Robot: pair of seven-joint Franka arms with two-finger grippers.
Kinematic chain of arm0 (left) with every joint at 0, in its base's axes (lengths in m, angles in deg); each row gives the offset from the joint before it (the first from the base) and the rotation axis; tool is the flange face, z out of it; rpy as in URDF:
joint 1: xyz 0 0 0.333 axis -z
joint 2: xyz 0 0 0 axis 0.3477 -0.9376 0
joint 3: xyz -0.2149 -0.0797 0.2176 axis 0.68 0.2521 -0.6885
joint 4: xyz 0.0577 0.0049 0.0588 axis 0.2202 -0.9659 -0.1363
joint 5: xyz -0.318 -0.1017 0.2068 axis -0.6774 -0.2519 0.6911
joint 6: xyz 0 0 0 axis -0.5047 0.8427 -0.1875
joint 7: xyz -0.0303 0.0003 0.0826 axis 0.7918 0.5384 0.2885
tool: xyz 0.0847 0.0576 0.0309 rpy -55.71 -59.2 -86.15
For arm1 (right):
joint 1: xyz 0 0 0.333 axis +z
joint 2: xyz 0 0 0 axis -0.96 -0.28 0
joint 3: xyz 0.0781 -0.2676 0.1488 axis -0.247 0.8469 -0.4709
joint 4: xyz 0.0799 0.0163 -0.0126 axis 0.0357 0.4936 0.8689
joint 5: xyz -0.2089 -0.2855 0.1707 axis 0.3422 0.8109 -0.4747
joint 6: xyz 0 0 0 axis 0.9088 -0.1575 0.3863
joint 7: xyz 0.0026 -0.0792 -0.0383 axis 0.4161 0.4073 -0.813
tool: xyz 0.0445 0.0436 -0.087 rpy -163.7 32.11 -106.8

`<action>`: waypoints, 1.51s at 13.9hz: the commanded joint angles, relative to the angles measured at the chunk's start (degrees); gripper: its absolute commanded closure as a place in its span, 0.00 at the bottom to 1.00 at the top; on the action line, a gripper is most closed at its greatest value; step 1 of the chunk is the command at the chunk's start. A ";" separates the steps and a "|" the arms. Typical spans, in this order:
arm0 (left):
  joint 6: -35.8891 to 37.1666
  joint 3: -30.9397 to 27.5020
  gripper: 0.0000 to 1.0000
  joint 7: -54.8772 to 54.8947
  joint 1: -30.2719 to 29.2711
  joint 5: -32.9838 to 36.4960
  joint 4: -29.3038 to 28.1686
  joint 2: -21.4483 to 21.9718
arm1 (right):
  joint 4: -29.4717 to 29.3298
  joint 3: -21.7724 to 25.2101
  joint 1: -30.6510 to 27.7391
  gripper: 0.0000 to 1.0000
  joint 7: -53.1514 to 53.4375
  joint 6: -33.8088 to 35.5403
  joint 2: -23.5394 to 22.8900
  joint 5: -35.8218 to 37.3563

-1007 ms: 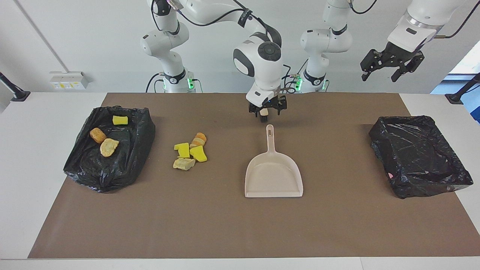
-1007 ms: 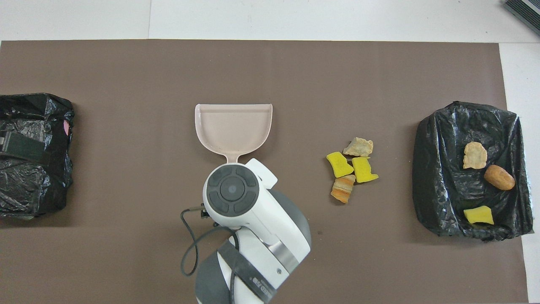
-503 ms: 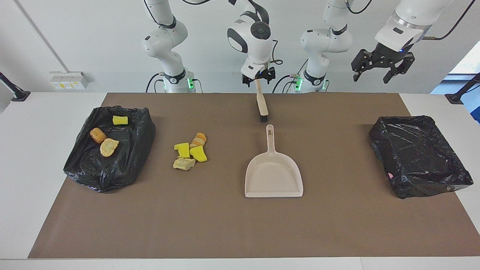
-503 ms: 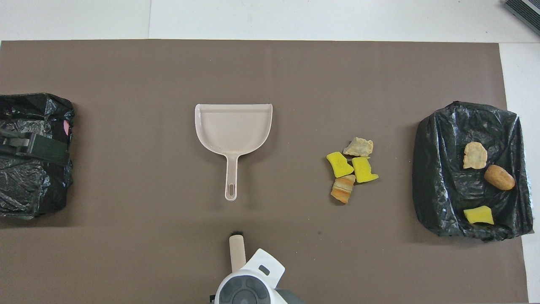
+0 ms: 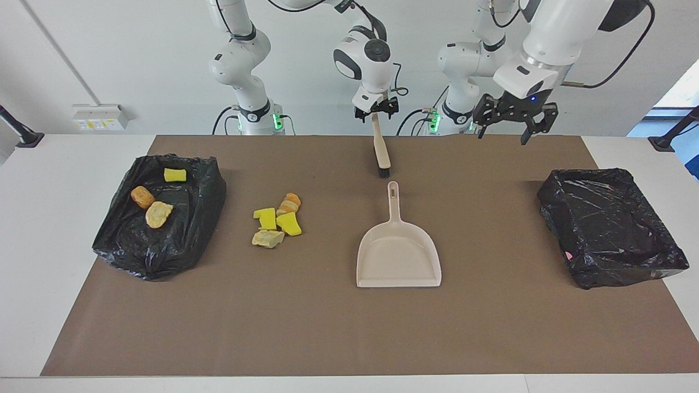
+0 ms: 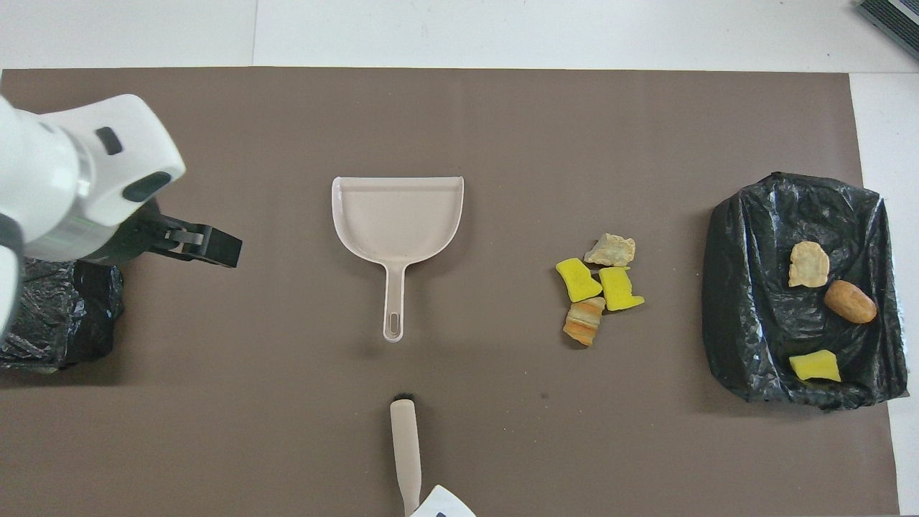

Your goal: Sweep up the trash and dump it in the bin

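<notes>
The loose trash will slide out of the dustpan and leave it empty when I tip it, because the dustpan's curved rim leaves its straight edge open.
My right gripper is open at the handle of a beige brush with its black bristles toward the dustpan, just nearer the robots than the handle of the beige dustpan. I cannot tell whether the bristles touch the mat. Several pieces of trash, yellow and orange-tan, lie on the mat between the dustpan and the black bin at the right arm's end. Three more pieces lie in that bin. My left gripper is open and empty in the air, over the mat between the dustpan and the left arm's bin. The overhead view shows the brush, dustpan and trash.
A second black-lined bin stands at the left arm's end of the brown mat. In the overhead view my left arm covers part of this bin. The other bin is at the right arm's end.
My right gripper came down and moved back toward the robots, to the handle of the brush. My left gripper came down and moved from over its bin toward the middle of the table.
</notes>
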State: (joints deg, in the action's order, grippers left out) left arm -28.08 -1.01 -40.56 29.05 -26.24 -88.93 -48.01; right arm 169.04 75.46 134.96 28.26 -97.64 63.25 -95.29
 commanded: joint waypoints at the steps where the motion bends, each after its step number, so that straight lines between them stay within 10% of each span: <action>1: -10.11 3.61 0.00 -4.49 0.35 0.25 -9.54 0.83 | 2.40 0.13 0.39 0.13 1.11 -1.76 1.73 -1.38; 2: -12.14 4.58 0.00 -5.81 0.43 0.25 -11.04 -0.05 | 2.67 0.13 0.39 0.27 1.11 -1.59 1.82 -1.38; 4: -16.53 6.95 0.00 -8.88 0.43 0.33 -12.64 -2.94 | 2.58 0.13 0.39 0.96 1.11 -0.98 1.82 -1.38; 12: -31.47 11.54 0.00 -20.67 3.69 5.26 -18.16 -13.33 | 1.79 0.74 -2.15 1.00 0.76 1.73 3.92 -0.24; 21: -40.38 11.71 0.25 -21.12 3.69 5.17 -23.54 -13.50 | 1.79 0.74 -25.77 1.00 -13.46 30.39 20.63 15.38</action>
State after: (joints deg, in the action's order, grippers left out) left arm -66.90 10.73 -61.27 32.65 -22.15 -110.46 -62.91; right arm 169.79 76.69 114.42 19.06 -68.99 82.08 -83.17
